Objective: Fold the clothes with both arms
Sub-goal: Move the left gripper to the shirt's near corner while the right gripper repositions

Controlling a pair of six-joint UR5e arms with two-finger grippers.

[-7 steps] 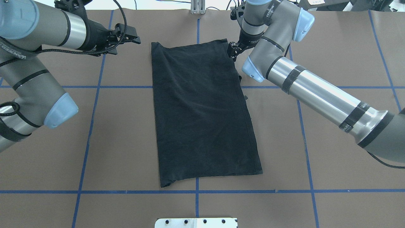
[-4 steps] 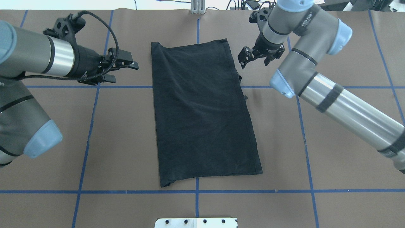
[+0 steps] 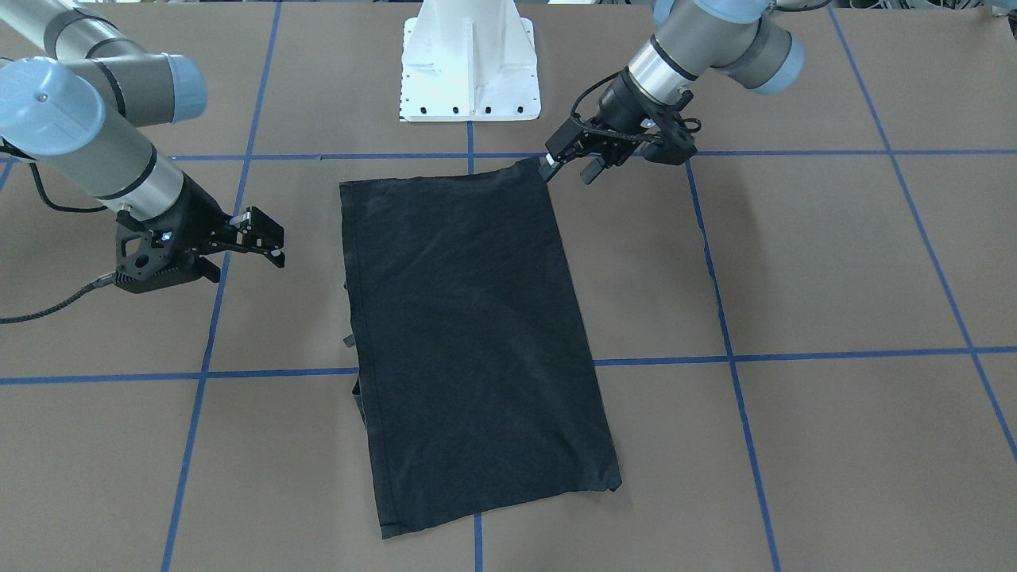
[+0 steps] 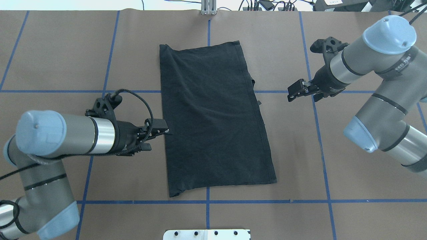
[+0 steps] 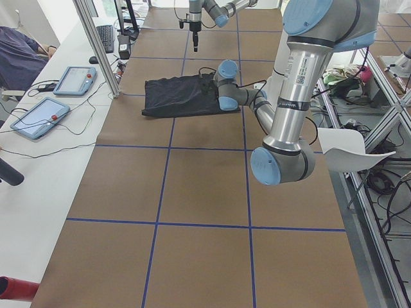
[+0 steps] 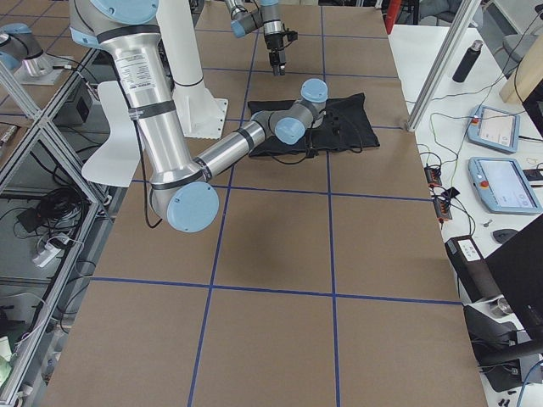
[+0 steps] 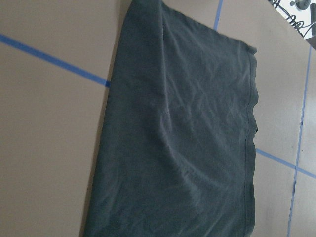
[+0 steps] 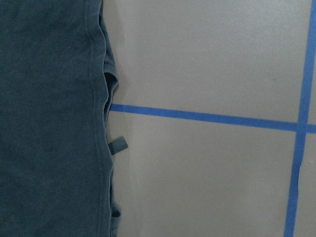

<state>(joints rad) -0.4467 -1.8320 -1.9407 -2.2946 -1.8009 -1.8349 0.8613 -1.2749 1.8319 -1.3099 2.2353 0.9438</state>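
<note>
My gripper will lift the black T-shirt's edge [image 3: 443, 181] by the white pedestal, and the T-shirt's opposite end [image 3: 497, 497] should drag along toward the pedestal since that end is loose.
The black T-shirt [image 4: 213, 116] lies flat on the brown table as a folded rectangle, plain side up [image 3: 469, 334]. My left gripper [image 4: 160, 135] is open and hovers at the shirt's left long edge, with nothing between its fingers [image 3: 566, 168]. My right gripper [image 4: 293, 93] is also open and empty. It hangs a clear gap to the right of the shirt's right edge [image 3: 274, 242]. The left wrist view looks down on the cloth [image 7: 187, 148]. In the right wrist view I see the hemmed right edge [image 8: 49, 123] with a small tag [image 8: 118, 144]. Neither wrist view shows fingers.
Blue tape lines [image 4: 206, 201] grid the brown table cover. The white bolted pedestal [image 3: 469, 71] stands at the robot's side of the table. Beyond the table's far edge, a white desk carries tablets [image 5: 74, 80] and cables.
The left gripper swung from beside the shirt's far left corner to the middle of its left edge. The right gripper drew away from the far right corner. The shirt stayed put.
</note>
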